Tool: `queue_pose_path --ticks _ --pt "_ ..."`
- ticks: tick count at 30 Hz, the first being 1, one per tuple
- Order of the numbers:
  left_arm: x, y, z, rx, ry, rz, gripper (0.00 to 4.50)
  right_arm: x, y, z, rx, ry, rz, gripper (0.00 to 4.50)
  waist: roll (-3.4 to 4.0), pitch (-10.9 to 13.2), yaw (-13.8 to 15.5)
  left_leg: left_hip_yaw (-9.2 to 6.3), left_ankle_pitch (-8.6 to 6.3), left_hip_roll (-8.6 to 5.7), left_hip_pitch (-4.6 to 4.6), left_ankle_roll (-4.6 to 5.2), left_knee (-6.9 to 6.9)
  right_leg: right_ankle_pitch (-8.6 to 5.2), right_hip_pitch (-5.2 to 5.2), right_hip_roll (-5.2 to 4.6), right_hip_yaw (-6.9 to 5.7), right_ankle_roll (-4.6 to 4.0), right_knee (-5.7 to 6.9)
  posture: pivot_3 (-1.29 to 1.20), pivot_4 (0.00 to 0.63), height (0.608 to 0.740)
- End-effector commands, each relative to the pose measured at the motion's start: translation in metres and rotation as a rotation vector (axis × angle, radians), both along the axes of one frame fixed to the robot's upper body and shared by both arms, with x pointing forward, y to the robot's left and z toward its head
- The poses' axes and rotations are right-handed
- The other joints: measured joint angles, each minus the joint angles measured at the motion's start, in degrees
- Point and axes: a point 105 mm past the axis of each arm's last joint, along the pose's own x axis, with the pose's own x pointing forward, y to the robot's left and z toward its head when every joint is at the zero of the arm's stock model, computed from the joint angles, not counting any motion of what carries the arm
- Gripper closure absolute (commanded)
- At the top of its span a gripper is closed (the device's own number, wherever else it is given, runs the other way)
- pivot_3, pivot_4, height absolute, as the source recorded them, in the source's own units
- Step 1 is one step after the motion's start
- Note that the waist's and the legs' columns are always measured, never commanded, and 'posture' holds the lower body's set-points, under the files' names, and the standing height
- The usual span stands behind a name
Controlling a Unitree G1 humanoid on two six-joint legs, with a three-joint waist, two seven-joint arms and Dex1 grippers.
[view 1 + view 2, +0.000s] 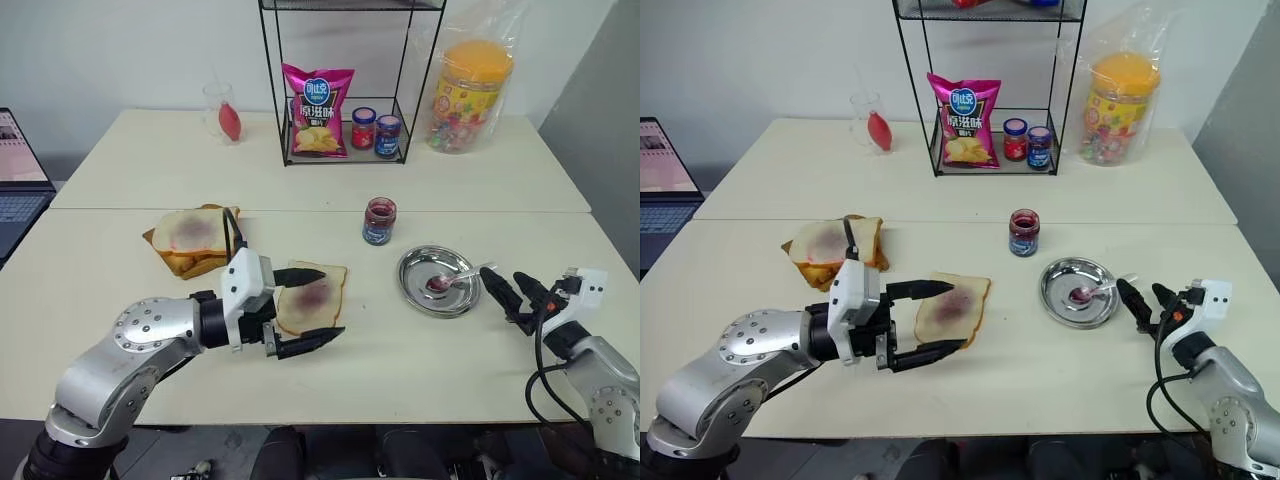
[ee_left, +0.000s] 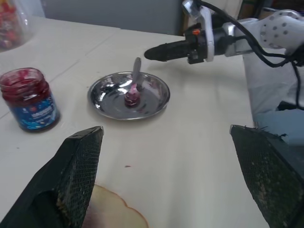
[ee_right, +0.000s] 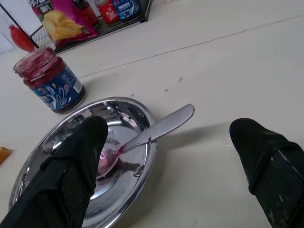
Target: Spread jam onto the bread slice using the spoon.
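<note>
The spoon's handle (image 1: 473, 271) sticks out past the dish's rim toward the open fingers of my right gripper, so I should keep moving in and close on the handle's end (image 1: 489, 266).
The bread slice (image 1: 312, 297) lies flat at the table's front centre, with a purplish jam patch in its middle. My left gripper (image 1: 332, 302) is open, one finger on each side of the slice; I cannot tell whether it touches. The spoon (image 1: 455, 281) rests in a round steel dish (image 1: 410, 270), its bowl smeared red and its handle over the rim toward my right gripper (image 1: 503, 276). That gripper is open and empty, just right of the dish. The right wrist view has the spoon (image 3: 161, 126) between my fingers. The open jam jar (image 1: 379, 221) stands behind the dish.
A stack of toast slices (image 1: 190, 240) lies left of the bread. At the back stand a wire rack (image 1: 280, 100) with a chip bag (image 1: 318, 110) and two lidded jars (image 1: 375, 130), a bagged candy tub (image 1: 468, 90) and a glass (image 1: 225, 115). A laptop (image 1: 15, 170) sits far left.
</note>
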Motion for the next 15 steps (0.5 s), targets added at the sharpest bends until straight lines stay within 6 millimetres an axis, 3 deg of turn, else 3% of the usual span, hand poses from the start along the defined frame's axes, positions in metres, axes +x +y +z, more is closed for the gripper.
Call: queue_pose_path --ticks 1,8,15 --pt "-0.003 -0.005 0.004 0.03 -0.062 -0.035 0.06 0.013 0.003 0.0 0.055 -0.008 0.024 0.0 0.02 0.0 -0.1 0.0 0.0 0.02 0.01 0.0 0.0 0.0 0.0 0.02 0.0 0.0 0.0 0.0 0.15 0.74" --pt "-0.001 -0.006 0.004 0.04 -0.081 -0.039 0.06 0.04 0.001 -0.004 0.148 0.008 0.038 0.0 0.04 0.0 -0.3 0.04 0.0 -0.01 -0.01 0.0 0.0 0.01 -0.02 0.01 0.05 0.01 0.0 0.0 0.15 0.74" --pt "-0.001 -0.004 0.002 0.044 -0.085 -0.03 0.06 0.042 0.004 -0.007 0.212 0.031 0.083 0.0 0.04 0.0 -0.3 0.01 0.0 0.0 -0.04 0.01 -0.02 0.0 -0.03 0.02 0.02 0.0 -0.02 0.0 0.15 0.74"
